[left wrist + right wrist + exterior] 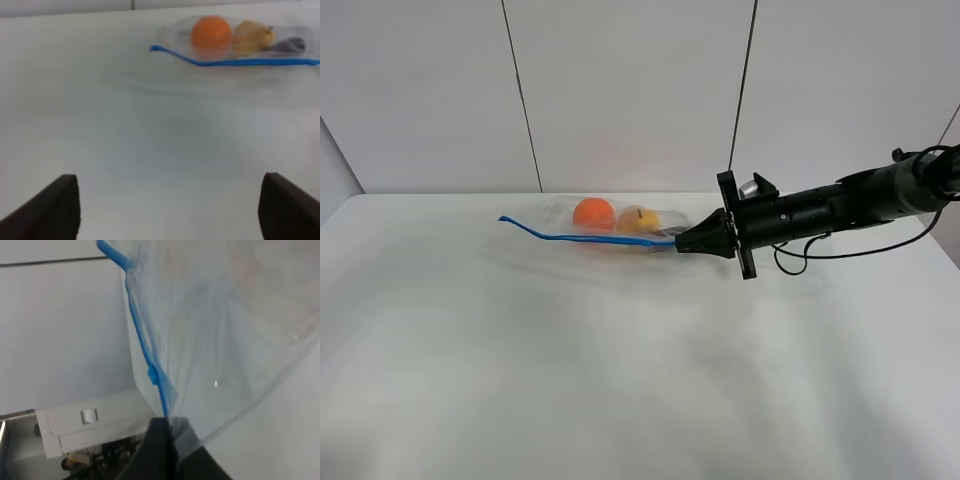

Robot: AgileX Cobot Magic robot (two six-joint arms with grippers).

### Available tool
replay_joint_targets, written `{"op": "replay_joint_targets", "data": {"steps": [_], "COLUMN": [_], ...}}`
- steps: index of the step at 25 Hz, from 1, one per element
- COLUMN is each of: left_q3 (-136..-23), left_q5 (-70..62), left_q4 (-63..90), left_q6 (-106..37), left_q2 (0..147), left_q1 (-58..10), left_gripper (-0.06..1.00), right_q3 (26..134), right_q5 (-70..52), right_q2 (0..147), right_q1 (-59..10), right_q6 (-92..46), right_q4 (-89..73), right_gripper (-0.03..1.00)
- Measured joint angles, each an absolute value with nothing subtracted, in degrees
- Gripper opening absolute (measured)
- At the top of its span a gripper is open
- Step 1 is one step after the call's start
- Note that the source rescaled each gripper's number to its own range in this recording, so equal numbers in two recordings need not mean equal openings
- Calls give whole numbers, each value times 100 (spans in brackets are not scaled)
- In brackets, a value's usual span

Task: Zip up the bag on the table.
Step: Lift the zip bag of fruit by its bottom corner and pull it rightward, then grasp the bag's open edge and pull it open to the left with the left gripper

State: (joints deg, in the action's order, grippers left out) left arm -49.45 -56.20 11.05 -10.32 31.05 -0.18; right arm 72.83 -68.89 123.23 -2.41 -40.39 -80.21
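I should keep my right gripper still while my left gripper pinches the slider [153,374], which sits near my right gripper's hold on the zip strip's end [163,403].
The clear bag [620,226] lies at the far middle of the white table [620,370], with its blue zip strip [590,238] along the near edge. Inside are an orange [593,213], a yellow fruit [638,219] and a dark aubergine [667,232]. My right gripper [682,242] is shut on the strip's right end. In the right wrist view the strip [145,350] and film [220,340] run into the closed gripper [170,440]. My left gripper [170,210] is open and empty, well short of the bag [240,42]; it is out of the exterior view.
White wall panels [630,90] stand behind the table's far edge. The right arm [840,205] reaches in from the right with a loose cable [820,252] hanging under it. A white cabinet-like unit [95,425] shows past the table in the right wrist view.
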Motion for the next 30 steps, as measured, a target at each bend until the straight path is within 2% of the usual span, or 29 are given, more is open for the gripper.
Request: {"op": "replay_joint_targets", "data": {"steps": [6, 14, 16, 25, 30], "left_q3": [-5092, -5099, -5099, -5099, -5099], "left_q5": [-4643, -3839, -3506, -1061, -176], "left_q4": [2520, 4752, 5135, 6734, 6879], "left_q6": [-2675, -5756, -6636, -10355, -11664], "left_q2": [4526, 6131, 6469, 7957, 8790], "left_q1": [-18, -200, -523, -2790, -3575], "left_gripper": [95, 95, 95, 95, 95], "right_q3": [7283, 7283, 7283, 7283, 7283], "right_q5": [-6889, -6891, -6891, -6891, -6891], "right_q2": [11904, 11869, 11869, 11869, 11869], "right_q1": [-241, -241, -241, -241, -241], "right_q6": [-3849, -3727, -3721, -3721, -3721], "right_q4": [-8151, -8223, -8223, -8223, -8227], "right_gripper": [0, 0, 0, 0, 0]}}
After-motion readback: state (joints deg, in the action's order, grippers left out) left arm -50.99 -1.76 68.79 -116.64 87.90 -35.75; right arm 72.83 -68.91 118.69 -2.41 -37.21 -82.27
